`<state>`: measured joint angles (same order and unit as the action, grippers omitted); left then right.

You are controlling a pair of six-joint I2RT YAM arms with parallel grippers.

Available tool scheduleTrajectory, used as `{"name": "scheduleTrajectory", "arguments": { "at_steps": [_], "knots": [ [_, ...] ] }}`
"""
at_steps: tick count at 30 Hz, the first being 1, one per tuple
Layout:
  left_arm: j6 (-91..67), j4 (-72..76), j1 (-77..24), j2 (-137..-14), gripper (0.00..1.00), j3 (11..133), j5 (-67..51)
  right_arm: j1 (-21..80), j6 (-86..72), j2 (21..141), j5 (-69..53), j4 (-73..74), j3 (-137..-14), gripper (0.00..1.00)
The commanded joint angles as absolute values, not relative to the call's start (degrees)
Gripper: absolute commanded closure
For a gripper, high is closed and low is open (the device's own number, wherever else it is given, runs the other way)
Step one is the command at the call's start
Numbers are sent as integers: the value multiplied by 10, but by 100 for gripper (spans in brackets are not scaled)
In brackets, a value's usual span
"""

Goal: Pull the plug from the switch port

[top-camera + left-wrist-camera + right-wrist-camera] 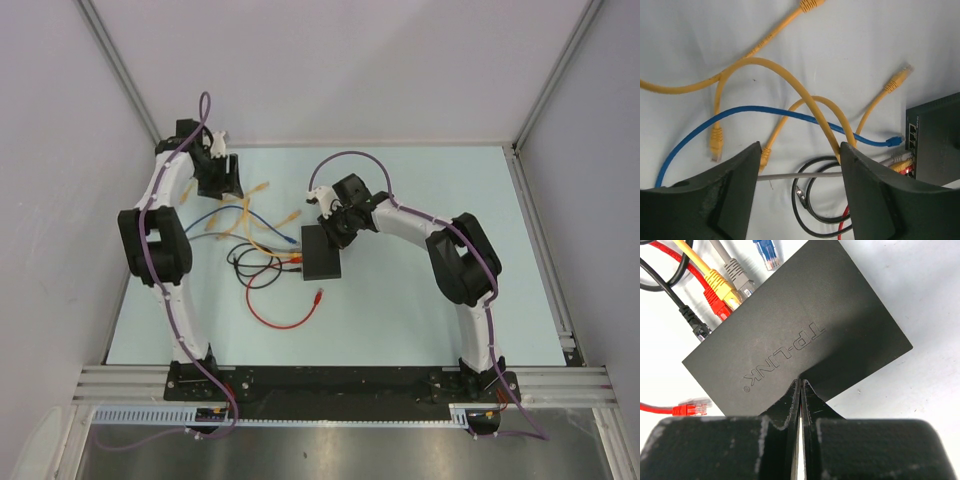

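A loose yellow cable (828, 132) is lying across the blue cable (818, 120) and the plugged-in yellow cable, so the robot's left gripper should move the loose cable to the back before it pulls a plug.
The switch, a flat matte-black box (805, 325), lies mid-table (322, 253). Its port edge faces left. Grey (740, 280), yellow (722, 286), red (717, 306) and black (696, 326) plugs sit in the ports. A blue plug (767, 252) lies loose just off that edge. My right gripper (800, 381) is shut and empty, its tips resting on the switch's top (335, 228). My left gripper (800, 150) is open and empty, at the back left (222, 185) above loose cables. The switch's ports (912, 132) show at the right edge of the left wrist view.
Loose yellow cables (765, 65), a blue cable (740, 112), a grey cable (800, 175) and a coiled black cable (810, 200) lie left of the switch. A red cable loops toward the front (285, 320), its free plug (690, 407) beside the switch.
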<state>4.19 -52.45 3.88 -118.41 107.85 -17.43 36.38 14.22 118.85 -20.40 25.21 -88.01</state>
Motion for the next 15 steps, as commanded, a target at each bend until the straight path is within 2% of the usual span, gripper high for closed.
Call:
{"name": "scheduleTrajectory", "arguments": {
  "at_steps": [1, 6, 9, 11, 12, 15],
  "knots": [
    [22, -519, 32, -1214, 34, 1116, -198, 366, 154, 1209, -178, 278, -873, 96],
    [42, -524, 29, -1213, 55, 1130, -203, 367, 156, 1207, -178, 277, -870, 95],
    [52, -531, 32, -1199, 62, 1121, -208, 367, 156, 1208, -178, 275, -870, 96],
    [43, -526, 35, -1192, 53, 1103, -209, 368, 156, 1209, -180, 275, -870, 95],
    [40, -525, 36, -1191, 41, 1099, -215, 368, 156, 1212, -181, 276, -871, 96],
    [35, -518, 34, -1199, 37, 1097, -228, 368, 157, 1216, -183, 276, -875, 95]
  ]
}}
